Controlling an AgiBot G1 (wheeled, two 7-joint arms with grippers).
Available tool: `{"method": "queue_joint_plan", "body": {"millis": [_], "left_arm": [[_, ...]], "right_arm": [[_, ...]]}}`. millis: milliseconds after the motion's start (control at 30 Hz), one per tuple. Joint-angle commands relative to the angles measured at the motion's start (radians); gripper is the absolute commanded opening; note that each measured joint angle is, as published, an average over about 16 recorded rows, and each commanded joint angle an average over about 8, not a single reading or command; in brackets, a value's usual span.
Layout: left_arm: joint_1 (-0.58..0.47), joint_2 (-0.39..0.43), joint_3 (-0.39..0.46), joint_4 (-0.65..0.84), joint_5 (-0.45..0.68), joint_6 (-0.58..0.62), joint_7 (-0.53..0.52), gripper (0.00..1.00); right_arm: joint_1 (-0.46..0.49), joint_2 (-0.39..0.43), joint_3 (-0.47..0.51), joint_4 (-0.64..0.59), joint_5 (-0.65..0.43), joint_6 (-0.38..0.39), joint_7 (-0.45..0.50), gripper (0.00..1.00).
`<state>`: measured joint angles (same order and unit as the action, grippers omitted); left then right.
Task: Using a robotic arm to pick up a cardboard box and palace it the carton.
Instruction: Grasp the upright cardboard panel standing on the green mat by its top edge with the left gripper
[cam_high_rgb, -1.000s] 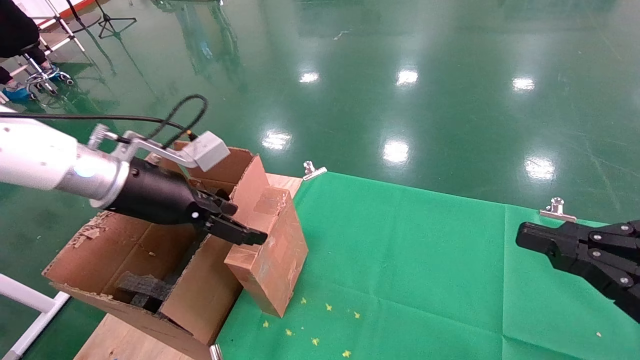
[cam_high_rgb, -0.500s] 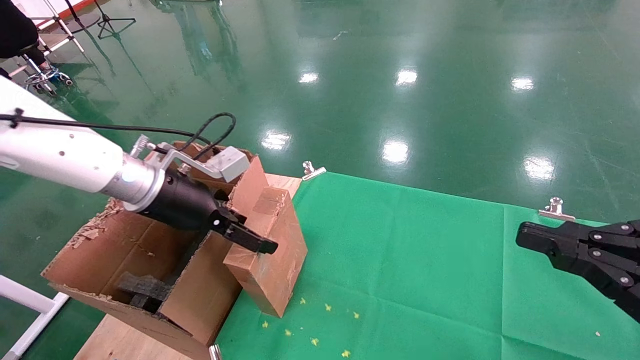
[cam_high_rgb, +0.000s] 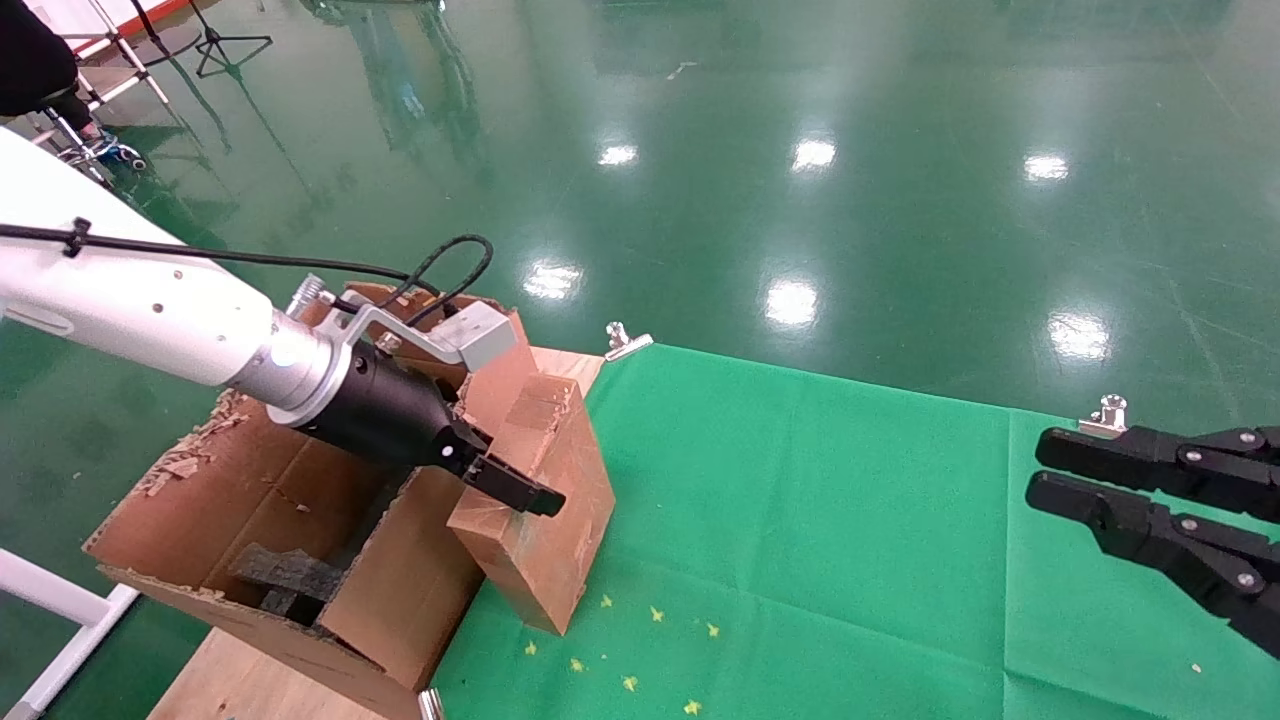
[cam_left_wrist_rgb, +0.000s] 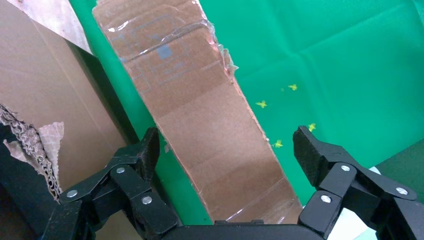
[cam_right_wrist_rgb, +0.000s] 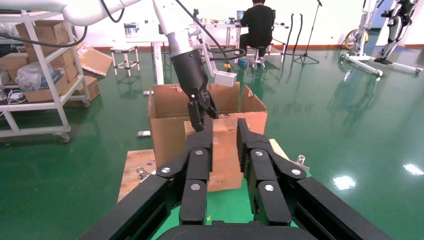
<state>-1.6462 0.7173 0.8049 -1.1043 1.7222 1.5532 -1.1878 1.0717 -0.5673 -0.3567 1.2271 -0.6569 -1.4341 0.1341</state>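
Next, I lift the cardboard box over with my left gripper gripping its narrow top (cam_high_rgb: 534, 434), as it stands by the carton's side (cam_high_rgb: 410, 576), far from my right gripper.
The small cardboard box (cam_high_rgb: 565, 480) stands upright on the green cloth, with a small gap between it and the carton (cam_high_rgb: 250, 500). The carton is open, with ragged flaps and black foam (cam_high_rgb: 285, 575) inside. My left gripper (cam_high_rgb: 520, 492), on the white arm, is open just above the box. In the left wrist view the box (cam_left_wrist_rgb: 210, 125) lies between the spread fingers of the left gripper (cam_left_wrist_rgb: 227, 145), which do not touch it. My right gripper (cam_high_rgb: 1040, 467) hovers over the cloth at the far right, empty, its fingers a little apart. It also shows in its own wrist view (cam_right_wrist_rgb: 223, 125).
A green cloth (cam_high_rgb: 800, 520) covers the table, held by metal clips (cam_high_rgb: 625, 340) (cam_high_rgb: 1110, 412). Bare wood (cam_high_rgb: 250, 680) shows under the carton at the table's left edge. Small yellow specks (cam_high_rgb: 640, 650) lie near the box. Beyond the table is shiny green floor.
My left gripper has moved right and lower, over the small box. My right gripper's fingers have parted slightly.
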Motion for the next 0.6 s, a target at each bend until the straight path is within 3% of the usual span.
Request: {"method": "queue_joint_plan", "body": {"millis": [33,600], "left_arm": [[0.000,-0.002,-0.001,-0.001,-0.001,0.000,0.001,0.00],[0.004,-0.008,-0.006,-0.006,-0.006,0.000,0.004,0.00]], "right_arm": [[0.000,0.000,0.000,0.000,0.000,0.000,0.000,1.00],[0.000,0.000,0.000,0.000,0.000,0.000,0.000,1.00]]}}
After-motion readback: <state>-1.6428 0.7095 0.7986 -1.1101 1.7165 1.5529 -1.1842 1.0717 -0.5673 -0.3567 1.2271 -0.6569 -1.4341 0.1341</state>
